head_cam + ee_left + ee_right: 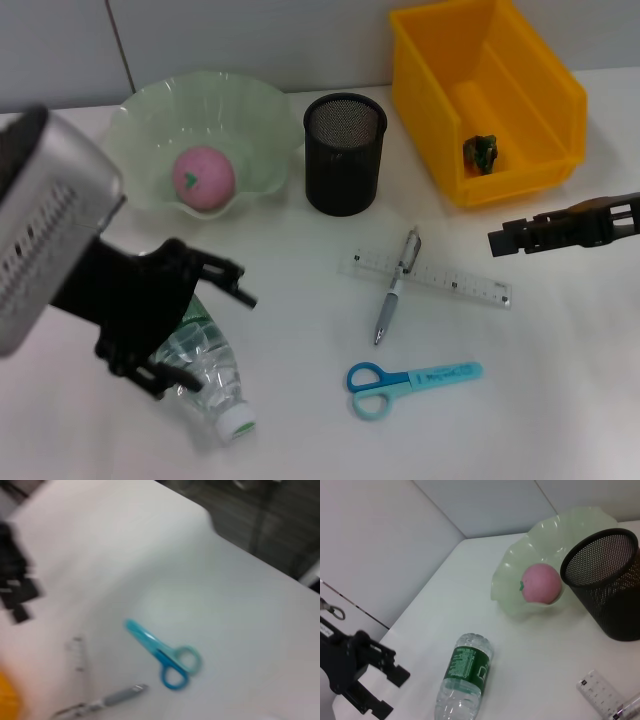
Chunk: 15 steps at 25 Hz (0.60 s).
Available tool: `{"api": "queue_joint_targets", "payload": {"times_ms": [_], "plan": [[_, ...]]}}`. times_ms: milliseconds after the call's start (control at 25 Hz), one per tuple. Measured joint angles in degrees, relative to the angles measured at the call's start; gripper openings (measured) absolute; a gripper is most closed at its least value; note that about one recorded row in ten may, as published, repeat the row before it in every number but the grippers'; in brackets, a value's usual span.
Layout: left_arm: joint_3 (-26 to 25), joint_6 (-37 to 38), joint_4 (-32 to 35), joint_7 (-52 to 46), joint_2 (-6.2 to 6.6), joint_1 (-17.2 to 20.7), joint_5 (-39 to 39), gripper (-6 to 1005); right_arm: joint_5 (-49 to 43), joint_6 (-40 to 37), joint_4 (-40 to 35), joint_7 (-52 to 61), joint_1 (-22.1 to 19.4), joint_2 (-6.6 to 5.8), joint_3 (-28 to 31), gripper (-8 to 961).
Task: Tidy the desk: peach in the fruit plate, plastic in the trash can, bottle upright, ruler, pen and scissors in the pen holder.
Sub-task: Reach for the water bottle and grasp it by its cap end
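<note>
My right gripper is far from the bottle (208, 358), which lies on its side. Next, my left gripper grabs its cap end (235, 420) and stands the bottle up.
The clear bottle (212, 378) with a green label lies on its side at the front left, also seen in the right wrist view (465, 680). My left gripper (222, 340) hovers by it, open, apart from it in the right wrist view (392, 694). A pink peach (203, 178) sits in the pale green fruit plate (140, 120). The black mesh pen holder (343, 152) stands mid-back. A pen (395, 290) lies across the clear ruler (450, 282). Blue scissors (410, 380) lie in front. My right gripper (500, 240) hangs at the right, beside the bin.
A yellow bin (520, 70) at the back right holds a small green scrap of plastic (482, 152). The left wrist view shows the scissors (162, 655) and the pen (105, 700) on the white desk, whose edge (260, 565) runs close by.
</note>
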Motion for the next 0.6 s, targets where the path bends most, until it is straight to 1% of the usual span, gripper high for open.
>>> {"api": "queue_joint_targets", "payload": {"times_ms": [80,120,160,240,280,320,440,480,520,600], "plan": [[3.04,-0.12,1.26,0.03,0.98,-0.05,1.28,840,-0.15,-0.28,0.27,0.46,0.40,-0.21,0.02,744],[3.04,-0.12,1.26,0.03,0.98,-0.05,1.28,837,-0.24,-0.54,0.29,0.73,0.54,-0.28,0.02,744],[6.53,-0.72,2.05,0.05,1.91,-0.19,2.69,835,-0.25,-0.80,0.30,0.93,0.66,-0.30,0.02,744],[9.44,-1.64,2.14,0.31,2.50,-0.50,3.76,830,-0.27,-1.43,0.32,1.29,0.82,-0.31,0.02,744],[9.44,-1.64,2.14,0.31,2.50,-0.50,3.76,828,-0.28,-1.56,0.33,1.38,0.84,-0.30,0.02,744],[13.42,-3.41,1.61,1.03,3.07,-1.01,5.06,825,-0.28,-1.56,0.33,1.38,0.84,-0.30,0.02,744],[17.22,-5.31,1.41,1.35,3.41,-1.13,6.59,818,-0.29,-1.32,0.36,1.66,0.86,0.01,0.02,744],[17.22,-5.31,1.41,1.35,3.41,-1.13,6.59,816,-0.29,-1.32,0.36,1.66,0.86,0.01,0.02,744],[19.91,-7.14,1.15,1.37,3.62,-1.27,7.86,813,-0.28,-1.16,0.37,1.68,0.84,0.07,0.02,744],[21.33,-7.82,0.62,1.37,3.76,-1.63,7.97,808,-0.21,-0.94,0.38,1.71,0.81,0.12,0.02,744]]}}
